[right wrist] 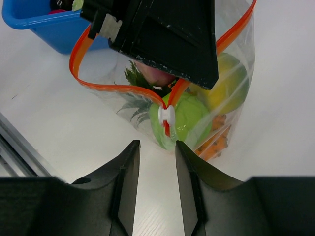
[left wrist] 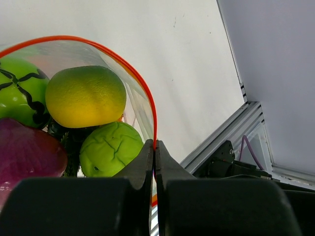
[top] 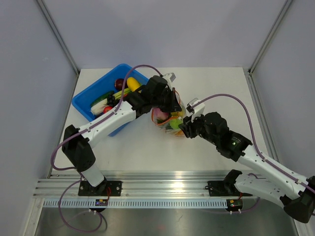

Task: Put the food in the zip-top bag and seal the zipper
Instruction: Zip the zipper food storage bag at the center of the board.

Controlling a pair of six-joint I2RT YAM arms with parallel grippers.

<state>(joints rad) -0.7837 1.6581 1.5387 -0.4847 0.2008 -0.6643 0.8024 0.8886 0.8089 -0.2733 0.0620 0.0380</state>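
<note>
The zipper has only a short orange end hanging below the white slider, so my right gripper should pinch that end first, and then my left gripper should take the slider.
The zip-top bag stands mid-table, its mouth held up and partly open. Inside I see food: a yellow and green mango, a green cabbage, a striped watermelon, a purple piece, pineapple leaves and an orange piece. My left gripper is shut on the zipper, pinching the orange-red strip. The zipper's white slider hangs just beyond my right gripper, which is open with only table between its fingers. In the top view the left gripper is over the bag and the right gripper is at its right side.
A blue bin with more toy food stands at the back left, beneath the left arm's forearm. The aluminium rail runs along the near table edge. White walls enclose the table.
</note>
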